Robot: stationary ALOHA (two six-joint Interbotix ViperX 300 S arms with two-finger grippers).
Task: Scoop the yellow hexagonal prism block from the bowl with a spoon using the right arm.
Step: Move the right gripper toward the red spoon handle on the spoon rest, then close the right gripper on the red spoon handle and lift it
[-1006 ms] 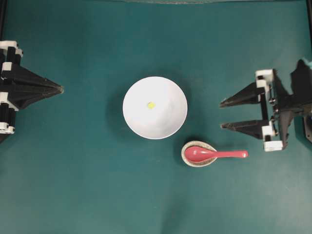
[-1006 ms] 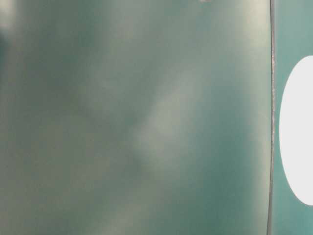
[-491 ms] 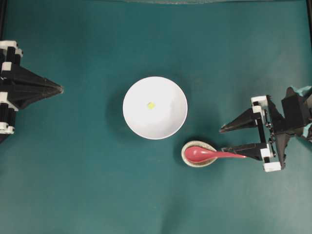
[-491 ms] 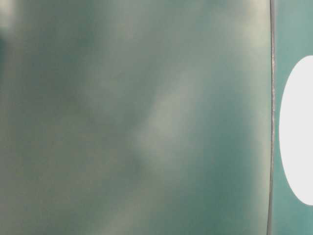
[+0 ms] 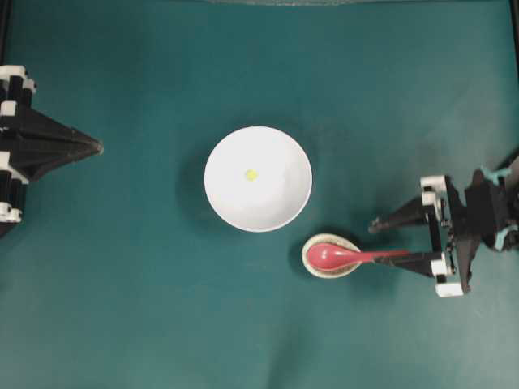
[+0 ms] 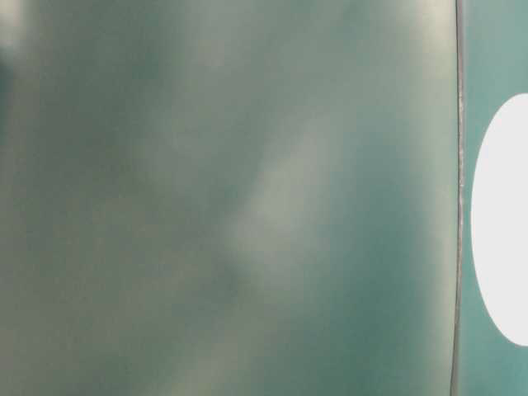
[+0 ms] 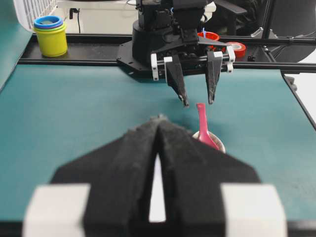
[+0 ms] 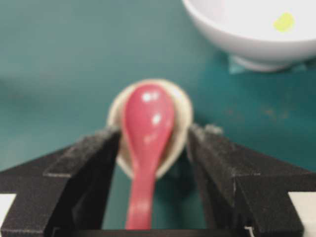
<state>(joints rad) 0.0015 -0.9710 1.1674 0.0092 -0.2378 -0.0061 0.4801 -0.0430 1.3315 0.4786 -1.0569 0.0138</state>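
Observation:
The yellow block (image 5: pixel 251 174) lies by itself on the white bowl's smooth bottom (image 5: pixel 258 191), so I expect it to slide toward the bowl's side when the robot pushes with the spoon.
The white bowl (image 5: pixel 276 203) stands mid-table with the tiny yellow hexagonal block (image 5: pixel 251 174) inside it. The red-pink spoon (image 5: pixel 357 257) lies with its scoop in the speckled beige rest (image 5: pixel 308 261), handle pointing right. My right gripper (image 5: pixel 381 244) is open at the handle's end. In the right wrist view (image 8: pixel 154 132) the spoon (image 8: pixel 148 123) lies between the spread fingers, nearer the left one, with the bowl (image 8: pixel 237 39) and block (image 8: pixel 284 22) beyond. My left gripper (image 5: pixel 99 147) is shut and empty at the far left, also shown in its own wrist view (image 7: pixel 159 118).
The green table mat (image 5: pixel 162 308) surrounds everything. In the left wrist view, stacked yellow and blue cups (image 7: pixel 51 34) and red tape rolls (image 7: pixel 239 48) sit behind the black rail past the right arm. The table-level view is a blur with a white shape (image 6: pixel 503 223) at its right.
My right gripper has moved down the overhead view and lowered, so its open fingers now flank the spoon's handle. The left arm, bowl, block and spoon have not moved.

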